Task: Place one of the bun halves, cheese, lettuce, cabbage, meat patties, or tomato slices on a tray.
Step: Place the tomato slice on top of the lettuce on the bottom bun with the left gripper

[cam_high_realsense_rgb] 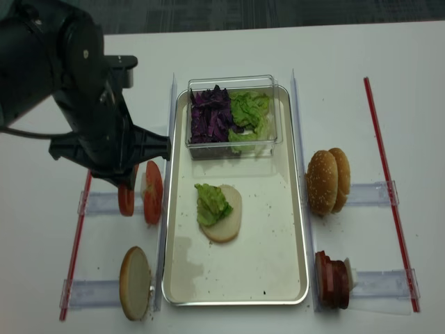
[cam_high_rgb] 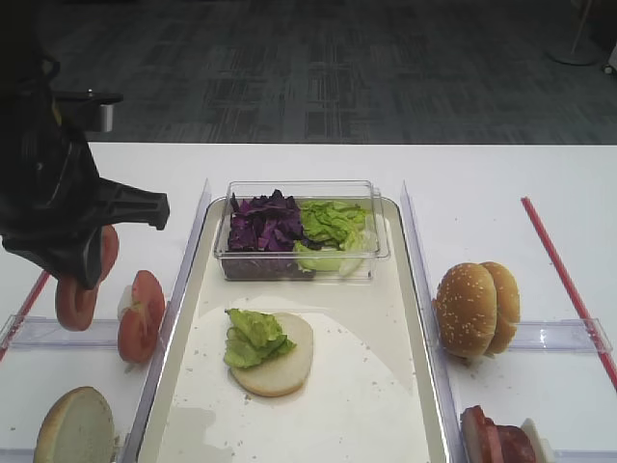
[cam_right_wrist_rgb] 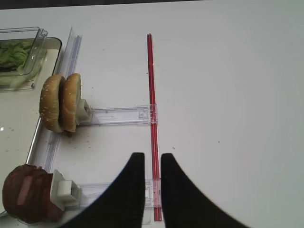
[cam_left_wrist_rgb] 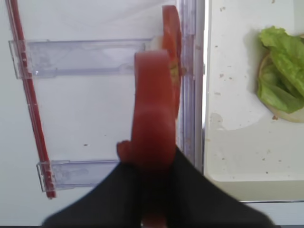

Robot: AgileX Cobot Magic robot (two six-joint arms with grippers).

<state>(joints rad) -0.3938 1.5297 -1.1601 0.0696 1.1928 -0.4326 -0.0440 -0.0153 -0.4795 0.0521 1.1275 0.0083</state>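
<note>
The tomato slice on edge (cam_high_rgb: 79,299) is in my left gripper, so I need to lift it clear and tip its flat side up before I lower it onto the lettuce (cam_high_rgb: 257,338).
My left gripper (cam_left_wrist_rgb: 154,164) is shut on a red tomato slice (cam_left_wrist_rgb: 153,107), held on edge above the white table just left of the tray (cam_high_rgb: 416,289). The same slice (cam_high_realsense_rgb: 126,199) shows below the black arm in the overhead view. A second tomato slice (cam_high_rgb: 140,314) stands in a clear rack beside it. On the tray floor lies a pale bun bottom (cam_high_rgb: 286,365) with a lettuce leaf (cam_high_rgb: 253,338) on it. My right gripper (cam_right_wrist_rgb: 152,156) hovers over a red strip (cam_right_wrist_rgb: 151,85); its jaws stand a narrow gap apart with nothing between them.
A clear box (cam_high_rgb: 378,241) at the tray's far end holds purple cabbage (cam_high_rgb: 262,224) and lettuce (cam_high_rgb: 331,222). Two sesame bun tops (cam_high_rgb: 477,309) and meat patties (cam_high_rgb: 496,439) stand in racks to the right. Another bun half (cam_high_rgb: 75,424) sits at lower left.
</note>
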